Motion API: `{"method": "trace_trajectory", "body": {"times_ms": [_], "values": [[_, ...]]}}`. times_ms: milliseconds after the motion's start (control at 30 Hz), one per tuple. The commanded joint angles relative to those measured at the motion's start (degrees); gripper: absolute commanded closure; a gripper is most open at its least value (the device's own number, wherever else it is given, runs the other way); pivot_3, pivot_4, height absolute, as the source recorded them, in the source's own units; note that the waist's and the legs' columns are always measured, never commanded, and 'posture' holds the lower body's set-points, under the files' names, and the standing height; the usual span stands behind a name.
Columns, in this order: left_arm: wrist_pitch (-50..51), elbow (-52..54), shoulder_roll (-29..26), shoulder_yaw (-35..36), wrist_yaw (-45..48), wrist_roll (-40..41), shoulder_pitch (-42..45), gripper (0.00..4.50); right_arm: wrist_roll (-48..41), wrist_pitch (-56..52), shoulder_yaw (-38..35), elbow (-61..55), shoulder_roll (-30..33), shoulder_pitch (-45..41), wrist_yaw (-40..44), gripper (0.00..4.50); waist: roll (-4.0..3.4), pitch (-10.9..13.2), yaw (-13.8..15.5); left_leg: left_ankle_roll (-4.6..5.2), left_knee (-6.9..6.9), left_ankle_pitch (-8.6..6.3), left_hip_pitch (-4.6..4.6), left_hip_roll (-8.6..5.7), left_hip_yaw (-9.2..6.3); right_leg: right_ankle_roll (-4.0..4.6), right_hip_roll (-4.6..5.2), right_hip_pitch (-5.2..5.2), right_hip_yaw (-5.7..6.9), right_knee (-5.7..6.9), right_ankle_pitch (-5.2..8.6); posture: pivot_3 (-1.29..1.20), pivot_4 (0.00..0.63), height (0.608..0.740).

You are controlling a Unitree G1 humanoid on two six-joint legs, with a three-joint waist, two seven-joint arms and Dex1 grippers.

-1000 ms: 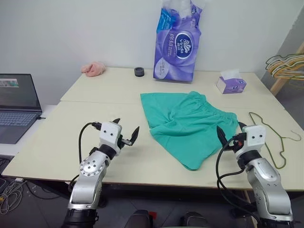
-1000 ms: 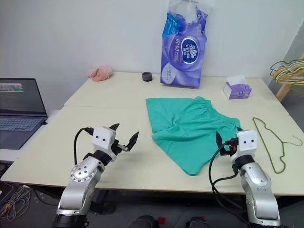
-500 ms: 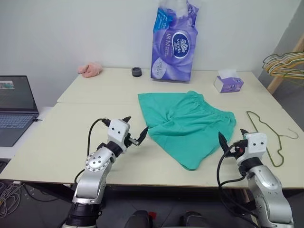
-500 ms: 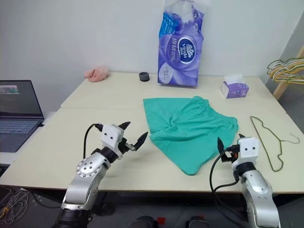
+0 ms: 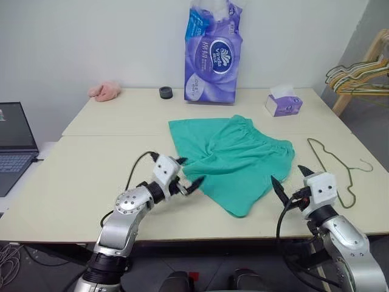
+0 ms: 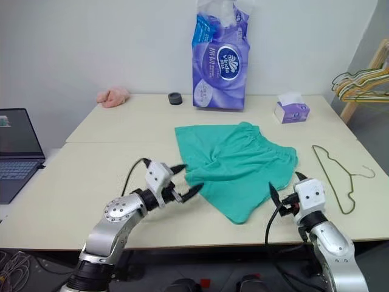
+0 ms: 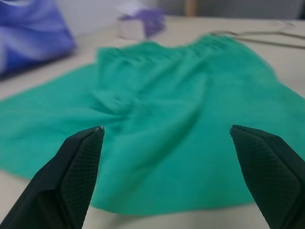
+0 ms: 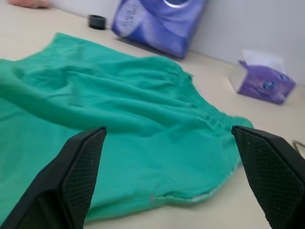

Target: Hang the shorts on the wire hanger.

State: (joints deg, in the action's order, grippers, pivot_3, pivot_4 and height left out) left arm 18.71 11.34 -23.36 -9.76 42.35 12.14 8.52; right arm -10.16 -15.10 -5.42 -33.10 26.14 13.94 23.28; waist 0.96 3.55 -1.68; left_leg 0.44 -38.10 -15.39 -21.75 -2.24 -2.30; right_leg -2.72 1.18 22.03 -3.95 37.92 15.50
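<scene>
The shorts' near corner lies flat and free, so my left gripper should keep moving with open fingers toward the leg hem beside it and close there.
The teal-green shorts lie spread flat in the middle of the table, waistband toward the right. The thin olive wire hanger lies flat on the table to their right, apart from the cloth. My left gripper is open, its tips at the near left edge of the shorts, and the left wrist view has the green fabric just beyond the spread fingers. My right gripper is open too, hovering near the table's front edge just right of the shorts' near hem, with nothing held.
A tall purple pack of paper rolls stands at the back, with a purple tissue box, a black ring and a pink fluffy cloth. A laptop sits far left. A bunch of hangers hangs far right.
My left gripper has swung right and turned toward the shorts, reaching their near left edge. My right gripper has drawn back and slightly left. Both stay open; the camera has shifted.
</scene>
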Motion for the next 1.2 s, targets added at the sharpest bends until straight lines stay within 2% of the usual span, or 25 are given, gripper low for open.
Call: {"method": "trace_trajectory", "body": {"times_ms": [33,133,300,400,567,800,833,1000,1200], "values": [[4.6,3.3,-1.2,-4.7,4.6,1.3,3.6,0.03,-6.8,-3.8,-2.0,-8.5,7.8,3.9,10.4,0.0,-0.05,0.1,0.0,0.0,-0.02,0.0,0.0,0.0,-0.01,-0.04,0.0,-0.03,0.0,-0.02,0.02,-0.1,0.04,0.74],[7.8,2.9,-2.0,-7.7,7.9,1.7,6.4,0.03,-10.2,-6.4,-4.4,-11.6,12.8,7.4,14.4,0.0,0.05,0.1,-0.4,0.0,-0.03,0.0,0.01,-0.01,-0.07,-0.08,0.0,-0.08,0.02,-0.05,0.05,-0.12,0.043,0.74],[12.6,0.4,-4.6,-16.1,15.4,0.2,10.6,0.03,-11.7,-8.1,-7.2,-13.4,16.4,10.1,17.2,0.0,0.08,0.2,-1.5,0.0,0.02,0.0,0.03,0.0,-0.07,-0.07,-0.06,-0.08,0.02,-0.06,0.07,-0.16,0.049,0.74],[13.6,-3.4,-4.5,-19.7,15.9,-2.6,13.2,0.03,-11.1,-7.2,-7.8,-12.8,16.2,10.7,17.3,0.0,0.16,0.3,-1.9,0.0,0.04,-0.01,0.03,0.0,-0.07,-0.08,-0.07,-0.08,0.01,-0.07,0.08,-0.17,0.051,0.74],[9.3,-12.6,-0.2,-24.7,11.4,-10.3,16.6,0.03,-8.3,-3.8,-7.2,-12.4,15.0,13.1,17.0,0.0,0.16,0.3,-1.7,0.0,0.02,-0.01,0.01,-0.02,-0.11,-0.13,-0.04,-0.13,0.02,-0.18,0.07,-0.2,0.053,0.74],[4.2,-15.9,3.3,-24.1,8.3,-13.0,15.7,0.03,-5.6,-1.4,-7.4,-11.4,13.1,13.9,16.0,0.0,0.14,0.3,-1.7,-0.01,0.02,-0.01,0.16,-0.04,-0.08,-0.21,0.09,-0.37,-0.03,-0.35,0.02,-0.21,0.058,0.74],[3.5,-16.5,3.7,-23.8,7.8,-13.2,15.7,0.4,-5.3,-1.2,-7.4,-11.2,13.0,13.8,16.0,0.0,0.14,0.3,-1.7,-0.01,0.02,-0.01,0.18,-0.04,-0.1,-0.21,0.09,-0.4,-0.02,-0.38,0.02,-0.21,0.058,0.74],[1.7,-16.3,3.9,-20.4,6.9,-12.0,16.0,1.68,-3.8,-0.1,-7.8,-8.4,13.2,11.5,15.8,0.0,0.16,0.3,-2.0,-0.01,0.02,-0.01,0.2,-0.03,-0.09,-0.29,0.09,-0.48,-0.02,-0.5,-0.03,-0.2,0.057,0.74],[3.7,-11.6,1.4,-16.3,7.5,-9.8,15.0,3.48,-1.4,1.4,-7.1,-3.1,14.8,6.7,16.6,0.0,0.04,0.4,-3.0,-0.03,0.1,-0.03,0.17,-0.01,-0.13,-0.28,0.08,-0.42,0.0,-0.51,-0.03,-0.17,0.053,0.74]]}}
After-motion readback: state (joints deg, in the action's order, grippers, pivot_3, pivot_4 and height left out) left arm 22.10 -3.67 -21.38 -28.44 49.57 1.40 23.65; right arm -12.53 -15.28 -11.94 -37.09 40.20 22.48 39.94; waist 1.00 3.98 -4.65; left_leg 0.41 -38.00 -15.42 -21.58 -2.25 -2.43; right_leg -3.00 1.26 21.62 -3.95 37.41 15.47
